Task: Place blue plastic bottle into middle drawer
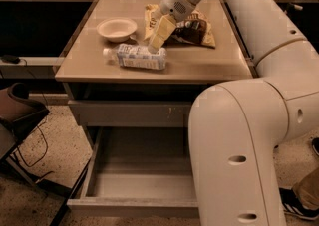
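I should move across and take hold of the bottle's body closer to the white cap before I lift the bottle, because my gripper hangs by the blue plastic bottle's base end.
The blue plastic bottle lies on its side on the cabinet top, white cap pointing left, pale blue-white label facing up. My gripper hangs over the bottle's right end, its pale fingers pointing down and touching or nearly touching the bottle. The middle drawer is pulled out below, wide and grey; its smooth inside holds nothing.
A pale bowl sits behind the bottle. A brown-and-yellow snack bag lies to the back right. The closed grey drawer front with pale scratch marks is above the open drawer. My white arm fills the right side. A dark chair is at left.
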Motion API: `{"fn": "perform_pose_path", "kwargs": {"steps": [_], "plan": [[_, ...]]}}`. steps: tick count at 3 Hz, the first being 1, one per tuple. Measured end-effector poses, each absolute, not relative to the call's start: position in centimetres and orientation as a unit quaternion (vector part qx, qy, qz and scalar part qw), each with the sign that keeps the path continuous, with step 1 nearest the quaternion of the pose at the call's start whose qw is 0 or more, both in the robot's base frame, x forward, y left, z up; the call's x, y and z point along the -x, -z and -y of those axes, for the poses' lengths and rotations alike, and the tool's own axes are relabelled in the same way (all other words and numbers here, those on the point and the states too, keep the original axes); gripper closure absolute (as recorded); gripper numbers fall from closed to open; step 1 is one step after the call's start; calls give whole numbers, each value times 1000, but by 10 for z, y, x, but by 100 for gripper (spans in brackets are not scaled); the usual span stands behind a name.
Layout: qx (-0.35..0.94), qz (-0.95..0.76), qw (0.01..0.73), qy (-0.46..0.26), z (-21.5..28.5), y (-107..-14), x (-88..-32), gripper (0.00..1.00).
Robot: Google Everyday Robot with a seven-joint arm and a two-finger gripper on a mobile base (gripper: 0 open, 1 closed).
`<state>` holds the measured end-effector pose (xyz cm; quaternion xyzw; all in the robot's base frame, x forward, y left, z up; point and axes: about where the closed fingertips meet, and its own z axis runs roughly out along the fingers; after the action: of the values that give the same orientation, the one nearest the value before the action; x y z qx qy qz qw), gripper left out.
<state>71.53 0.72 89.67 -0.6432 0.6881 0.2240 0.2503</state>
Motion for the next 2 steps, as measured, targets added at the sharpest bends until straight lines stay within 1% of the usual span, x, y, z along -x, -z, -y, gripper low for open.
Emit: {"fn": "perform_pose_path", "kwargs": {"steps": [1,2], "plan": [[690,-619,267,-263,-52,-941,-648,0],[692,-617,267,-263,-56,-942,-643,0]]}}
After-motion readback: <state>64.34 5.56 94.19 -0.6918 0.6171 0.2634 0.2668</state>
